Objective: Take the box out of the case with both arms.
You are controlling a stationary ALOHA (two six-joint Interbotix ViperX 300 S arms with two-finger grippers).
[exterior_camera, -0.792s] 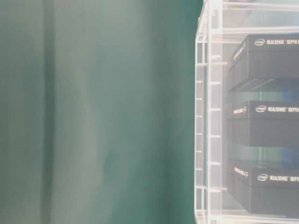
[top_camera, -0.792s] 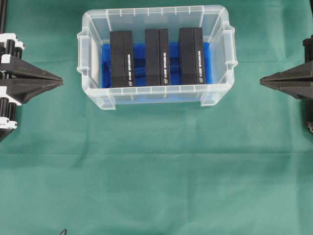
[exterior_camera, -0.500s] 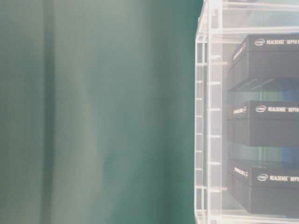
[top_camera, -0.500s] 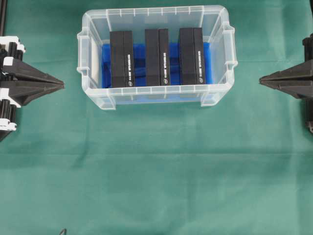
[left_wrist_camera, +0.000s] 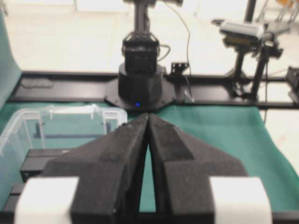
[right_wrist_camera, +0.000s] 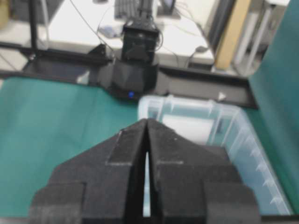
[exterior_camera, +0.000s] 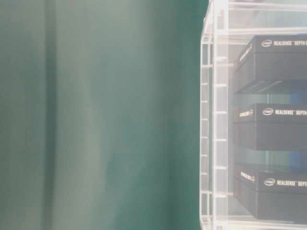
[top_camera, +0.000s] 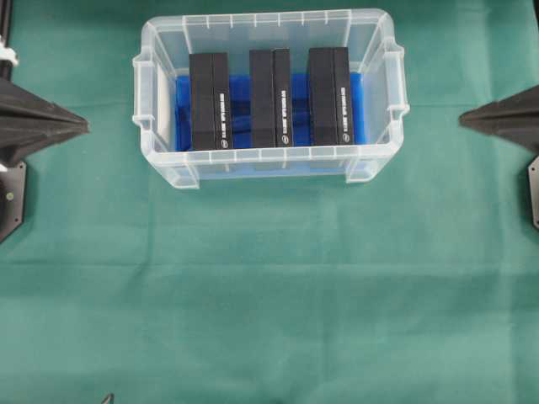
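Observation:
The robot's shut left gripper is pointing level across the cloth (top_camera: pixel 109 132), so the robot should pull the gripper back, tilt it down and open it before reaching into the case (top_camera: pixel 270 97).
The clear plastic case (top_camera: pixel 269 165) stands at the top middle of the green cloth, blue liner on its floor. Three black boxes stand in it side by side: left (top_camera: pixel 210 101), middle (top_camera: pixel 269 97), right (top_camera: pixel 329 95). The table-level view shows the case wall (exterior_camera: pixel 213 120) with the boxes (exterior_camera: pixel 271 127) behind it. My left gripper (top_camera: pixel 87 126) is shut and empty, tips pointing at the case from the left, well apart from it. My right gripper (top_camera: pixel 461 120) is shut and empty, to the right of the case. Each wrist view shows fingertips meeting: left (left_wrist_camera: pixel 148 115), right (right_wrist_camera: pixel 146 121).
Green cloth (top_camera: pixel 269 295) covers the table in front of the case. The opposite arm's base (left_wrist_camera: pixel 139 84) shows beyond the table's end in the left wrist view, and the other base (right_wrist_camera: pixel 133 70) in the right wrist view.
Both grippers have risen and look larger from overhead; the left tip drew back to the left, the right tip slightly to the right and up. Case and boxes have not moved.

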